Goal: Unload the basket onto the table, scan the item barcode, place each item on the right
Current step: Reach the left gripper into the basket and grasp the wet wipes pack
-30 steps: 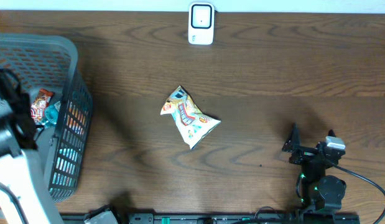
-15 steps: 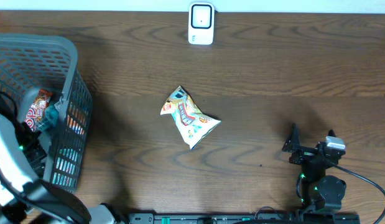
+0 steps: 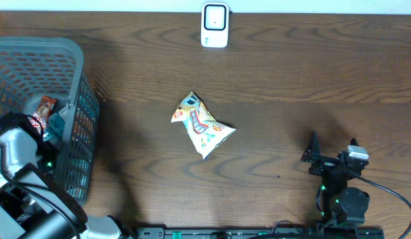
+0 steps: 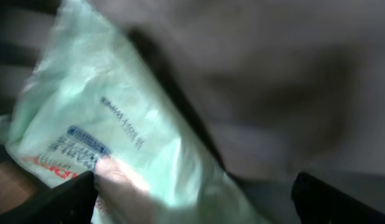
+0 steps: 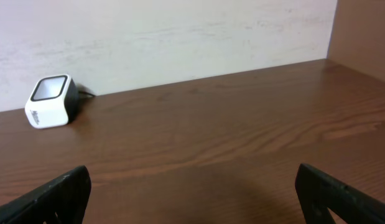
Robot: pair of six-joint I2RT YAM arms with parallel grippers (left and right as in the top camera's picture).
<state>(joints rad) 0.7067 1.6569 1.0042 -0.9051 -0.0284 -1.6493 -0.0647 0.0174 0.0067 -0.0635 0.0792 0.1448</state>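
A finger of the robot's left gripper is hanging over the pale green packet's red lettering [image 4: 50, 166], so next the gripper rises clear and goes on both sides of the packet's middle [image 4: 127, 176] before it closes.
A pale green packet [image 4: 111, 130] with blue print fills the blurred left wrist view. My left gripper [image 4: 192, 199] hangs open just above it, fingertips far apart, inside the grey basket [image 3: 82, 79]. Overhead, the left gripper [image 3: 38, 126] is low in the basket beside a red packet [image 3: 43, 108] and the teal-green packet [image 3: 57, 120]. A colourful snack bag [image 3: 202, 125] lies mid-table. The white scanner [image 3: 214, 25] stands at the far edge, and it also shows as the scanner [image 5: 51, 101] at the left. My right gripper [image 3: 332, 147] is open and empty over bare wood. No barcode shows.
The basket's mesh walls enclose the left gripper on the left side of the table. A black cable [image 3: 391, 192] runs from the right arm's base toward the right edge. A pale wall [image 5: 180, 37] backs the table behind the scanner.
My left arm has swung down and toward the front of the basket, bringing the gripper low over the packets. The right arm, snack bag and scanner have not moved.
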